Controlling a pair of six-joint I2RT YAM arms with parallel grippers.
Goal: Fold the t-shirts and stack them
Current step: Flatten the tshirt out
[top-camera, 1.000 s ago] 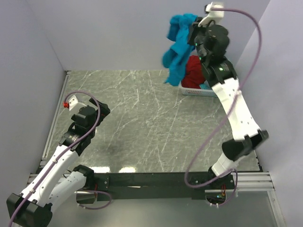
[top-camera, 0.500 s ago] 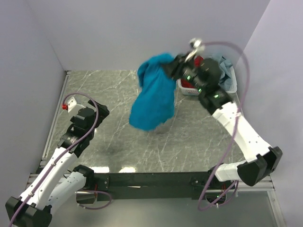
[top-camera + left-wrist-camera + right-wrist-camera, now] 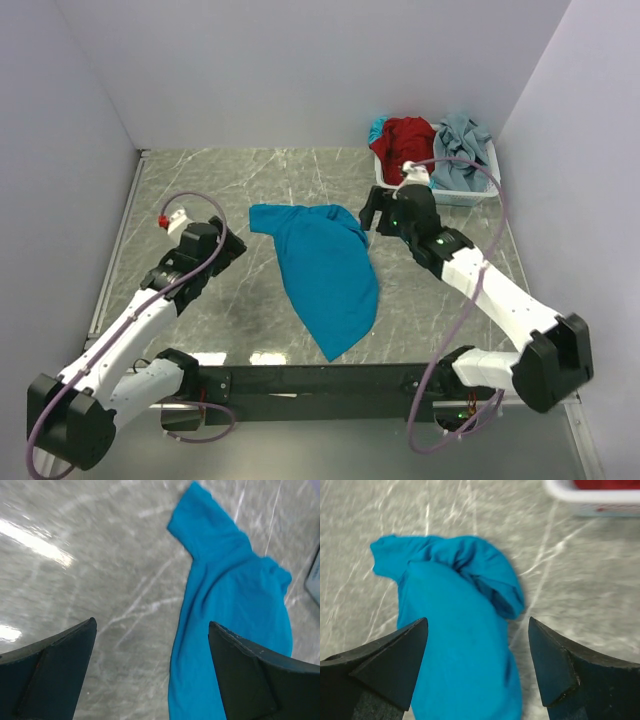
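Next, my right gripper grabs the t-shirt's near tip (image 3: 333, 352) and my left gripper the t-shirt's far corner to spread out the teal-blue t-shirt, because it lies bunched up at its far end (image 3: 337, 216).
A teal-blue t-shirt (image 3: 325, 270) lies crumpled and stretched out on the marble table, free of both grippers. My right gripper (image 3: 370, 213) hovers open well above its far right end; in the right wrist view the shirt (image 3: 460, 625) lies below the spread fingers of that gripper (image 3: 477, 621). My left gripper (image 3: 236, 246) stands open, apart from the shirt's left edge; in the left wrist view the shirt (image 3: 235, 600) runs under the right finger of that gripper (image 3: 151, 625). A red t-shirt (image 3: 405, 138) and a pale grey-blue t-shirt (image 3: 462, 140) sit in the basket.
The white lattice basket (image 3: 445, 195) stands at the far right corner, close behind my right wrist; its rim (image 3: 590, 497) shows at the top of the right wrist view. Walls close in the table on the left, back and right.
My right arm swung the teal shirt down from above the basket to the table and let it go, its jaws opening. My left gripper shifted slightly toward the shirt.
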